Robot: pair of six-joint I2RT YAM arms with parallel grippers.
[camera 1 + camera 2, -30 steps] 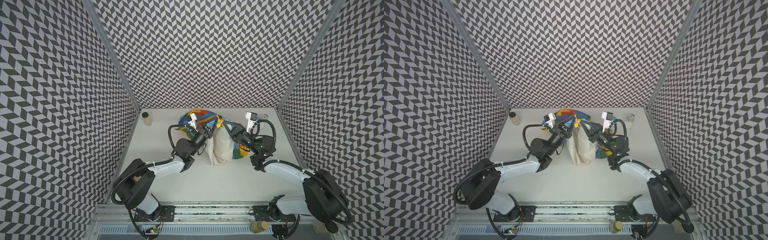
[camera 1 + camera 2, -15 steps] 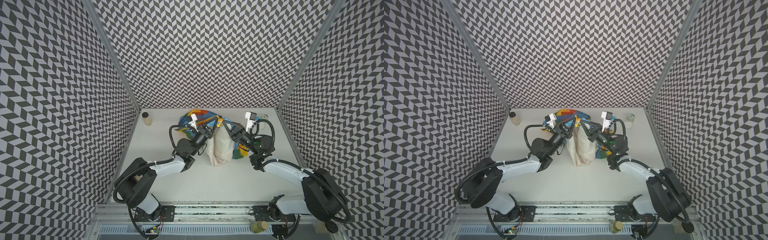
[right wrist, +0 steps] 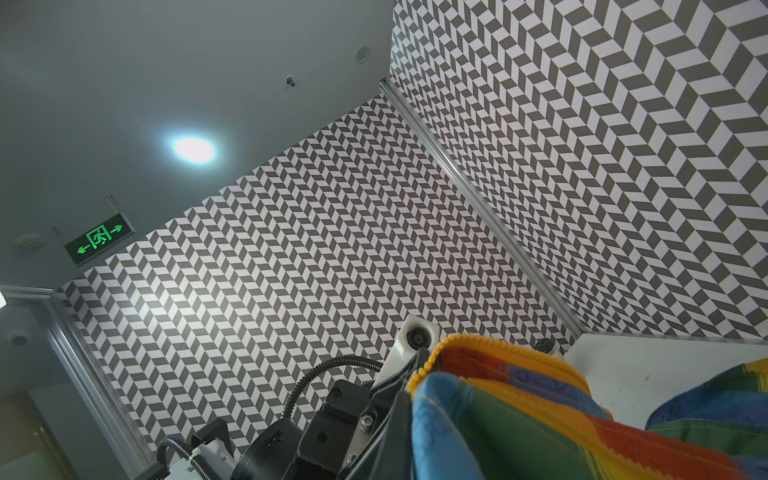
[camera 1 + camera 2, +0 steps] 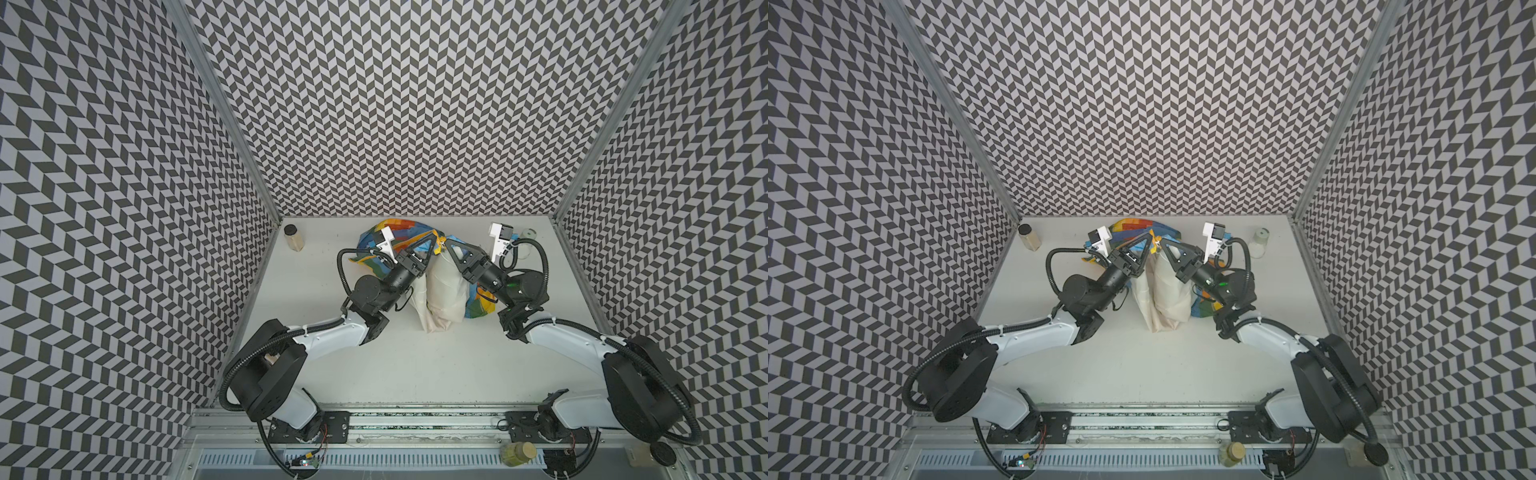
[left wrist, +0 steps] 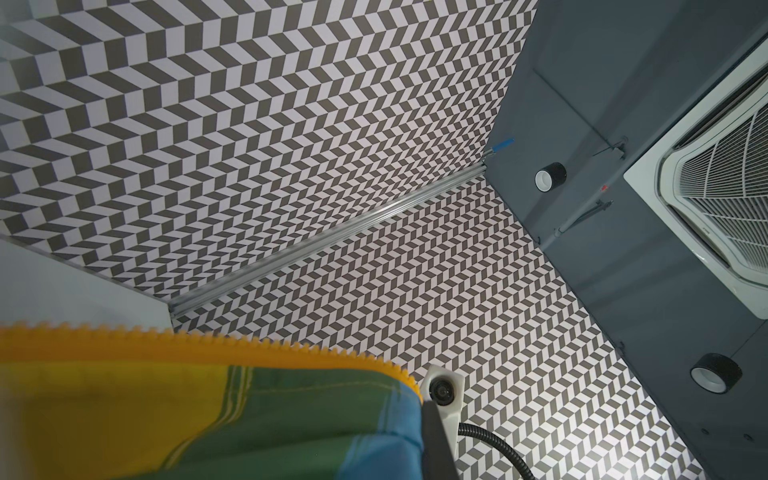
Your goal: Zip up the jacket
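Observation:
Next, I pull apart the zipper end in my left gripper and my right gripper's yellow end (image 4: 441, 242), which meet at a slant, then lift and align both.
The jacket (image 4: 440, 291) is held up between both arms, its lower part resting on the table, its cream lining facing front and its rainbow stripes bunched behind (image 4: 395, 226). In both top views my left gripper (image 4: 433, 240) and my right gripper (image 4: 448, 245) are shut on the jacket's upper edge, tips almost touching. The same pair shows as left gripper (image 4: 1149, 235) and right gripper (image 4: 1163, 246). The left wrist view shows the orange-yellow zipper strip (image 5: 249, 353) along green and blue fabric (image 5: 208, 415). The right wrist view shows the zipper strip (image 3: 478, 343) over striped cloth (image 3: 519, 436). A gripper finger shows beside the fabric in both wrist views.
A small tan bottle (image 4: 293, 237) stands at the back left corner of the table. A white jar (image 4: 1260, 241) stands at the back right. Another bottle (image 4: 517, 453) sits on the front rail. Patterned walls close three sides.

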